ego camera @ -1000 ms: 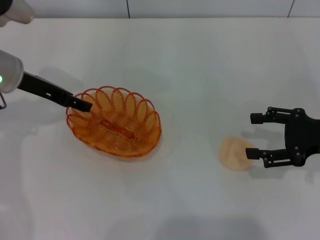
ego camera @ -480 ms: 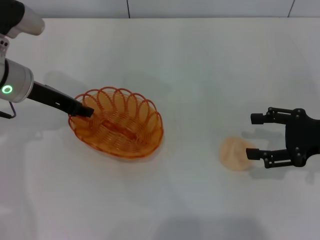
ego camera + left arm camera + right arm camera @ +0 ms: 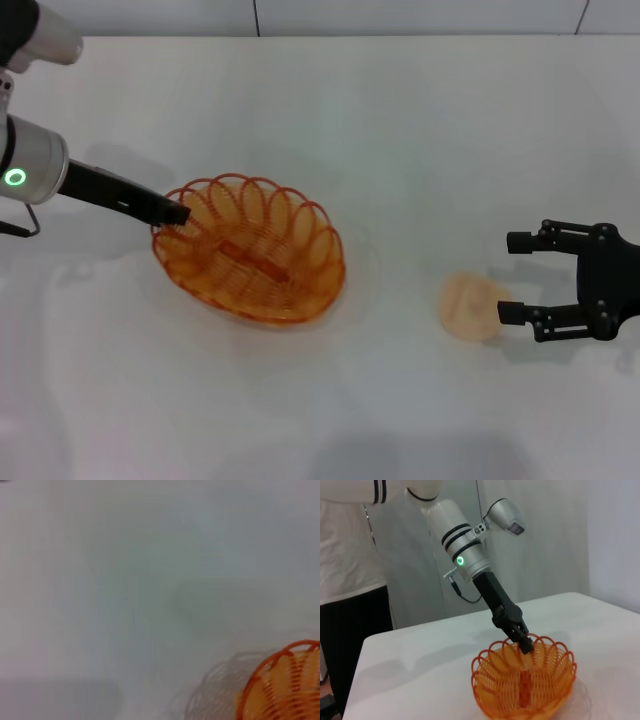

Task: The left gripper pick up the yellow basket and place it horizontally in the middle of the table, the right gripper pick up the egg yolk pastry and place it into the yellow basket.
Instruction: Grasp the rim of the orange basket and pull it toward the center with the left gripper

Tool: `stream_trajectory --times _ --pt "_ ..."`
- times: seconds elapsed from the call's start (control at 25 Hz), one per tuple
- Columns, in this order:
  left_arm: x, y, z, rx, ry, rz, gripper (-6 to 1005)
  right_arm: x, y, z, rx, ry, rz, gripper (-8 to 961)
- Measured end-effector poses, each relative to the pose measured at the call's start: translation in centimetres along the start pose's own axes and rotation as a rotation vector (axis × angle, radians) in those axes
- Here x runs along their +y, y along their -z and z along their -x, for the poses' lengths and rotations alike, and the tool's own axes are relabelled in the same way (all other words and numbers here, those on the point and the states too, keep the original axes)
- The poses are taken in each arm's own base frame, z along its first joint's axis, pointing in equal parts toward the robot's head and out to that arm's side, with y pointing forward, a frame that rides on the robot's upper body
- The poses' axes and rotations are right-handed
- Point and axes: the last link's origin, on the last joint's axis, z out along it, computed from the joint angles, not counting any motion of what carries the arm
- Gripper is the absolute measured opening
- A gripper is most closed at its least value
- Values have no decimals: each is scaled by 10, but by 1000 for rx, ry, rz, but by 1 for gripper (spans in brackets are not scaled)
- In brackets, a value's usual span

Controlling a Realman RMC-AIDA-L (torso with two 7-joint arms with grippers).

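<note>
My left gripper has the orange basket [image 3: 254, 262] slanting and short of the table's middle [image 3: 350, 236]. It should turn the basket straight and carry it toward the egg yolk pastry before it opens.
The basket [image 3: 250, 263], an oval orange woven basket with a looped rim, stands on the white table [image 3: 400, 120] left of centre. It also shows in the right wrist view [image 3: 525, 685] and in part in the left wrist view [image 3: 287, 685]. My left gripper [image 3: 176, 213] is shut on the basket's left rim; the right wrist view shows it [image 3: 525, 645] clamped there. The egg yolk pastry [image 3: 471, 306], a small pale bun, lies on the table at the right. My right gripper [image 3: 512, 278] is open just right of the pastry, its lower finger beside the bun.
The table's far edge meets a grey wall [image 3: 400, 15]. A person in white and black [image 3: 350, 555] stands behind the table in the right wrist view. Bare tabletop lies between basket and pastry.
My left gripper has carried the basket to the right, towards the table's middle. The right gripper has shifted slightly right and down beside the pastry, which has not moved.
</note>
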Motion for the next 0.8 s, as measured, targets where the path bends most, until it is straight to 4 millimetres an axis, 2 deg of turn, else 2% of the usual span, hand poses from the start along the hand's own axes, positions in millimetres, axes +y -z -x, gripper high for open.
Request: stream_trajectory --times 0.24,0.28,0.4,0.6,0.8 --pt "1 17 -1 88 72 75 96 0 4 2 -13 11 -11 858" --pt "-1 28 0 136 151 107 95 -1 5 2 -13 13 -17 858" --pt "-3 34 1 159 233 128 90 -1 8 1 -12 18 -31 858" --pt "5 31 1 145 383 168 83 -8 17 2 -21 23 -94 858" --pt "17 16 1 102 542 188 78 -12 23 4 -12 36 -116 858"
